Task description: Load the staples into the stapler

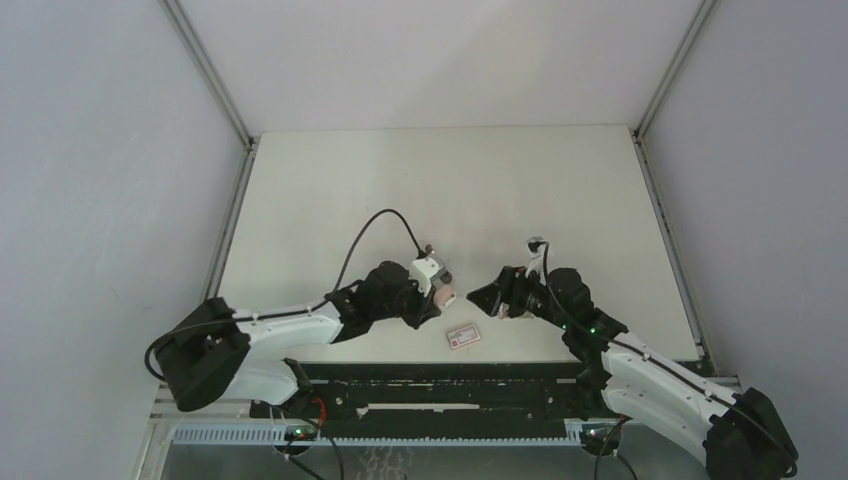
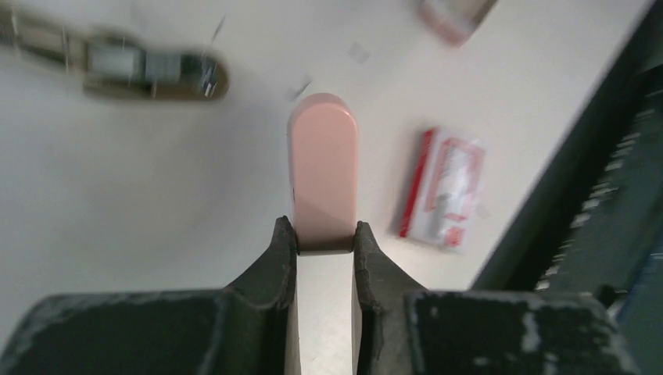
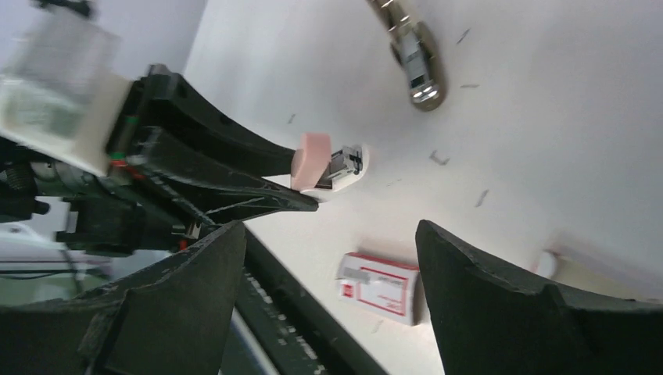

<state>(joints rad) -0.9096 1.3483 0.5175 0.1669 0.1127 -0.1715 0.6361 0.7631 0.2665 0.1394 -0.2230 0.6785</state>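
I can see the pink stapler in my left gripper next to the silvery-grey metal piece [image 3: 419, 67]. My right gripper should grab the stapler's loose end [image 3: 351, 162] and put the stapler to one side.
My left gripper [image 2: 322, 234] is shut on the near end of the pink stapler [image 2: 323, 164], which points away from it just above the table. In the right wrist view the stapler [image 3: 314, 156] shows a metallic end [image 3: 344, 162] sticking out past the left fingers. My right gripper [image 3: 328, 230] is wide open and empty, facing the stapler from the right [image 1: 487, 297]. A blurred silvery-grey metal piece [image 2: 148, 66] lies on the table beyond the stapler and also shows in the right wrist view [image 3: 418, 66]. I cannot tell whether it is the staples.
A flat white-and-red labelled box [image 1: 461, 337] lies near the table's front edge, between the grippers [image 2: 443, 190] [image 3: 381, 285]. Loose single staples [image 3: 438, 158] are scattered on the white table. A blurred pink-white object [image 2: 453, 16] lies further off. The dark rail [image 1: 450, 385] runs along the front.
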